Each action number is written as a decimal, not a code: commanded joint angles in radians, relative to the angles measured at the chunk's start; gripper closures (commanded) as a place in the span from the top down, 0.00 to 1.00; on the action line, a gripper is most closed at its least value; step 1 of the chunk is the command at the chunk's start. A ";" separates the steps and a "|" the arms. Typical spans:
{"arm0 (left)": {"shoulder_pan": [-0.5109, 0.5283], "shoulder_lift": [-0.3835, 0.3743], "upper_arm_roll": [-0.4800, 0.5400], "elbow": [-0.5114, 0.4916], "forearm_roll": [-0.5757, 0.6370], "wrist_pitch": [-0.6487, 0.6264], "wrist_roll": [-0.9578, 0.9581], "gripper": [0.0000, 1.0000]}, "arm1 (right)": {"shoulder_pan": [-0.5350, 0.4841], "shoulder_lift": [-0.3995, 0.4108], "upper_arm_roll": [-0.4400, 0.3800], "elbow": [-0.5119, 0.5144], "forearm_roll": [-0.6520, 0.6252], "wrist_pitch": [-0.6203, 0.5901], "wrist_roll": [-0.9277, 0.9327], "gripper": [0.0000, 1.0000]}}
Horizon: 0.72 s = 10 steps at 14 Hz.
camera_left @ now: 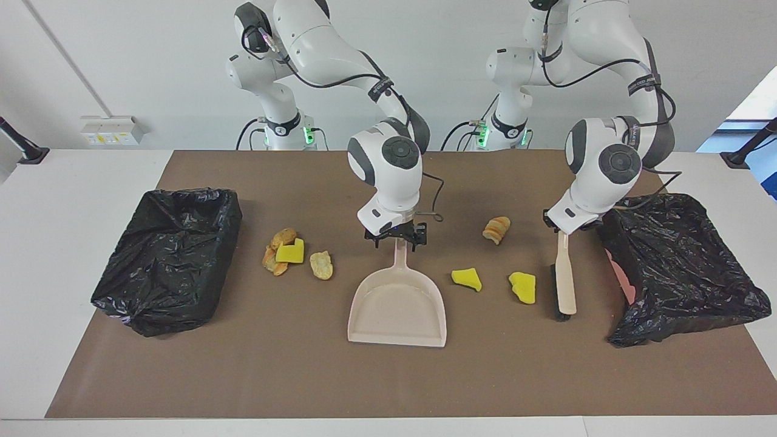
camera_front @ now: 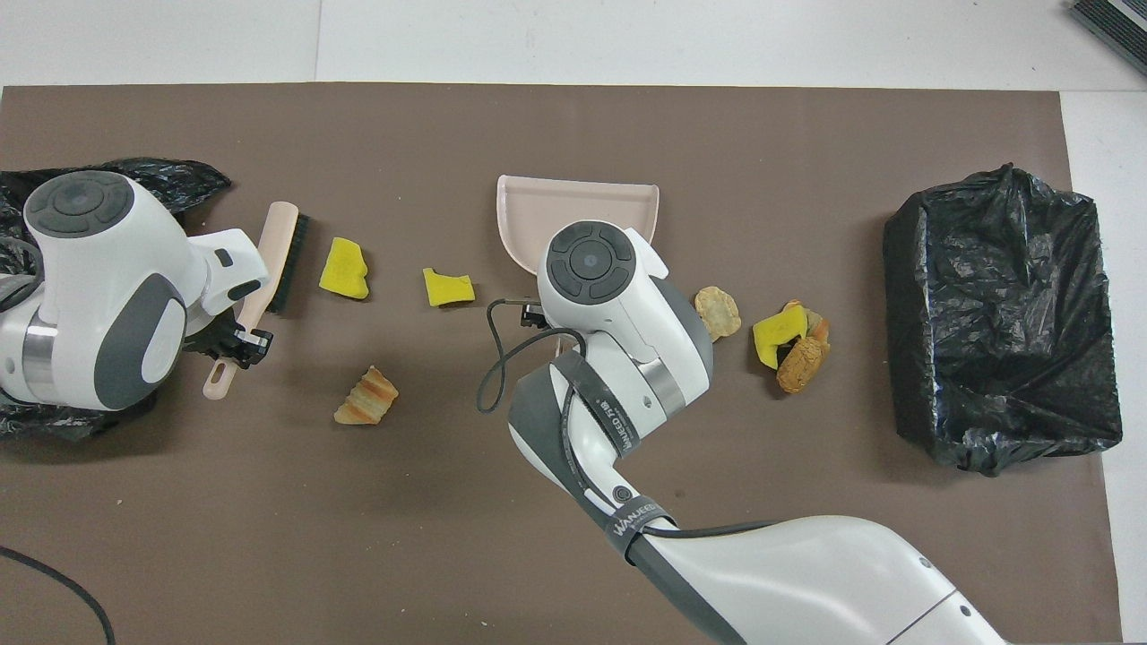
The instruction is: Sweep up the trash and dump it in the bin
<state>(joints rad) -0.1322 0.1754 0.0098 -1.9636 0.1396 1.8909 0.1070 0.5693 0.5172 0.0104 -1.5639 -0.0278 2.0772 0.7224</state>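
The swept trash (camera_front: 344, 269) will slide off into the bin when the robot tips the beige dustpan, because the beige dustpan's straight front edge (camera_front: 578, 182) is open.
The beige dustpan (camera_left: 397, 306) lies flat mid-mat, its handle pointing toward the robots. My right gripper (camera_left: 396, 238) is down at the handle's tip, open, with a finger on each side. My left gripper (camera_left: 567, 229) is shut on the handle of the beige brush (camera_left: 564, 285), whose bristles touch the mat beside a yellow scrap (camera_left: 523, 286). Trash lies on both sides of the pan. Toward the left arm's end are another yellow scrap (camera_left: 466, 278) and a tan lump (camera_left: 496, 229). Toward the right arm's end are a tan lump (camera_left: 321, 264) and a small heap (camera_left: 282, 249).
A black-bagged bin (camera_left: 170, 255) stands at the right arm's end of the brown mat (camera_left: 243, 364). Another bin (camera_left: 680, 261) stands at the left arm's end, close to the brush. The right arm's cable (camera_front: 488, 385) hangs over the mat near the pan's handle.
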 commanded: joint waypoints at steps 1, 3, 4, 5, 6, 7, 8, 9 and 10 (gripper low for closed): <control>-0.001 -0.037 -0.022 -0.041 -0.003 -0.010 0.039 0.00 | -0.002 0.014 0.003 0.024 -0.014 -0.003 -0.008 0.20; -0.038 -0.042 -0.024 -0.044 -0.035 -0.012 0.039 0.00 | 0.003 0.014 0.003 0.030 -0.004 -0.038 0.005 0.00; -0.052 -0.042 -0.024 -0.043 -0.051 -0.009 0.037 0.00 | -0.009 0.015 0.005 0.042 0.000 -0.049 -0.004 0.00; -0.075 -0.042 -0.024 -0.041 -0.057 -0.003 0.037 0.00 | -0.011 0.012 0.006 0.044 0.000 -0.046 -0.023 0.00; -0.098 -0.042 -0.022 -0.043 -0.057 0.000 0.040 0.00 | -0.011 0.000 0.006 0.044 0.005 -0.046 -0.100 0.00; -0.118 -0.042 -0.024 -0.043 -0.057 0.008 0.060 0.00 | -0.014 -0.038 0.008 0.030 0.022 -0.049 -0.215 0.00; -0.145 -0.045 -0.024 -0.043 -0.057 0.010 0.127 0.00 | -0.037 -0.077 0.005 -0.008 0.044 -0.054 -0.330 0.00; -0.170 -0.048 -0.022 -0.043 -0.058 0.007 0.193 0.00 | -0.080 -0.122 0.005 -0.057 0.046 -0.055 -0.474 0.00; -0.196 -0.051 -0.022 -0.043 -0.058 0.001 0.209 0.00 | -0.106 -0.161 0.005 -0.089 0.046 -0.062 -0.606 0.00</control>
<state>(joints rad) -0.2809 0.1609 -0.0272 -1.9798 0.0936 1.8905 0.2442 0.5342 0.4626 0.0050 -1.5566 -0.0078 2.0269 0.3414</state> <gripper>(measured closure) 0.727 0.670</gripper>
